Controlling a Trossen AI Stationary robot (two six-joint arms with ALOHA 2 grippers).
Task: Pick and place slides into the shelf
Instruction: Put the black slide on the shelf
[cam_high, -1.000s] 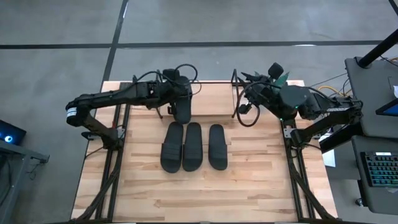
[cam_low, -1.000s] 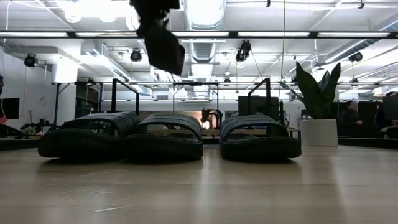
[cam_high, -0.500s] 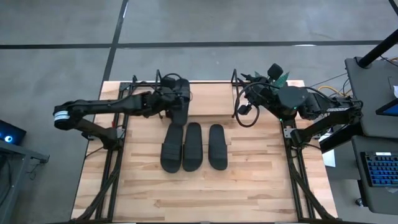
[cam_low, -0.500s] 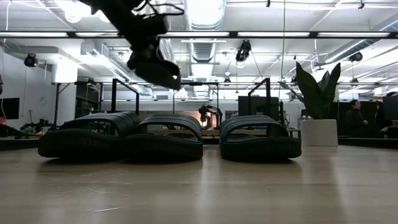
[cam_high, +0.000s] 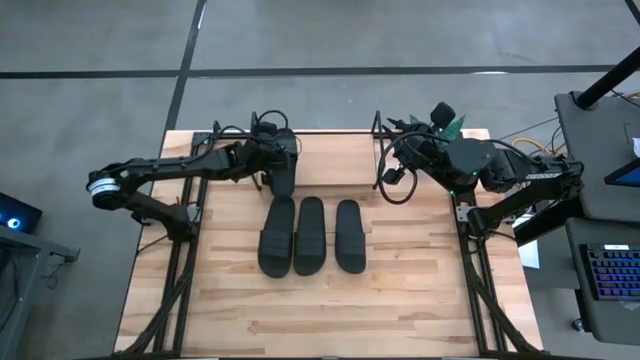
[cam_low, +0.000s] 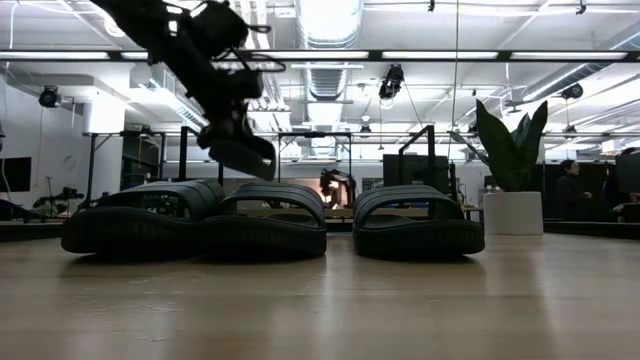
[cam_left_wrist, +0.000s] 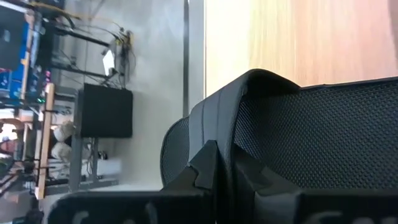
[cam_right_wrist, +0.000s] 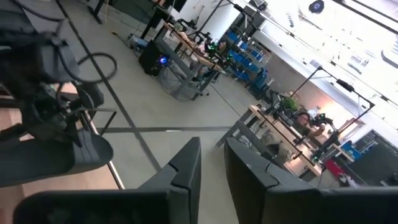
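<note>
The slide's heel (cam_high: 282, 189) juts past the shelf's near edge, so my left gripper should set the slide down, take its strap (cam_left_wrist: 216, 113) anew and shift it deeper in.
Three black slides (cam_high: 309, 235) lie side by side on their soles in the middle of the table, also seen in the low view (cam_low: 270, 222). A fourth slide (cam_high: 283, 172) hangs tilted over the near edge of the shelf's wooden board (cam_high: 335, 160), and my left gripper (cam_high: 272, 160) is shut on it. It is clear of the slides below (cam_low: 240, 155). My right gripper (cam_right_wrist: 212, 168) waits raised by the shelf's right wire frame (cam_high: 378, 150). Its fingers stand a narrow gap apart with nothing between them. My left gripper pinches the slide's strap at its edge (cam_left_wrist: 227, 134) between its two fingers, coming from the table's left and slanting down. The slide hangs clear of shelf and table, tilted, one end lower (cam_low: 262, 165). My own fingers hide how far back the strap reaches.
The shelf's black wire end frames (cam_low: 432, 150) stand at both ends of the board. Bare tabletop (cam_high: 300, 310) lies near the front edge. Cables loop off the right arm (cam_high: 398, 188). At the back right of the table is a potted plant (cam_low: 512, 140), and beyond the table is a person (cam_low: 572, 185).
My left gripper has come down and a little toward the table's left, still shut on the slide. The slide has sunk from high above the table to lower over the shelf, behind the lying slides, and has tipped from hanging steeply to nearer level.
</note>
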